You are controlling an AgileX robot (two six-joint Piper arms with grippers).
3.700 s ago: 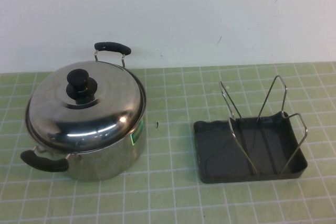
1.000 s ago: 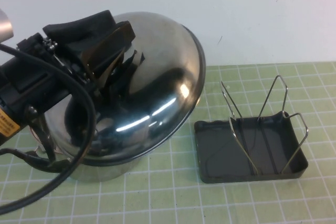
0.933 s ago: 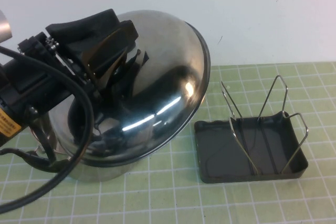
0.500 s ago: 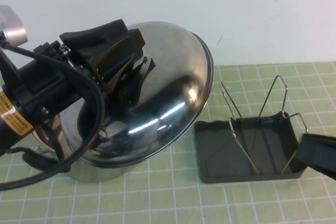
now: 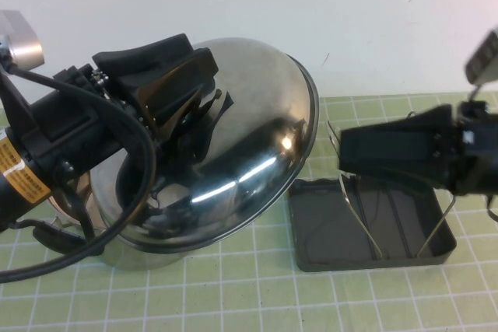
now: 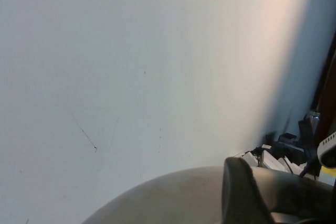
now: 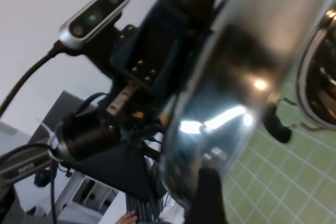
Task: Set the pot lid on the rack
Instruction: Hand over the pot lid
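I should bring the lid's rim (image 5: 313, 106) over to my right gripper, because that one can reach the rack. My left gripper is holding the pot lid's centre (image 5: 204, 136) above the pot.
My left gripper (image 5: 180, 100) is shut on the pot lid (image 5: 253, 141), with its fingers over the centre and the knob hidden. The shiny domed lid hangs tilted above the steel pot (image 5: 128, 254), its rim facing right. The lid's dome (image 6: 168, 198) fills the bottom of the left wrist view beside one dark finger (image 6: 239, 192). The dark grey rack (image 5: 323, 235) with wire loops sits on the mat to the right. My right gripper (image 5: 344, 153) hovers over the rack and points at the lid's rim. The right wrist view shows the lid (image 7: 252, 72) close up.
The pot's black handle (image 5: 62, 239) sticks out at the front left, and another handle (image 7: 276, 124) shows in the right wrist view. A green gridded mat (image 5: 249, 293) covers the table. A white wall (image 5: 373, 21) stands behind. The left arm's cable (image 5: 132, 184) loops in front of the lid.
The lid was on the pot; my left gripper now holds it lifted and tilted, drifting slightly right. My right arm has come in from the right over the rack.
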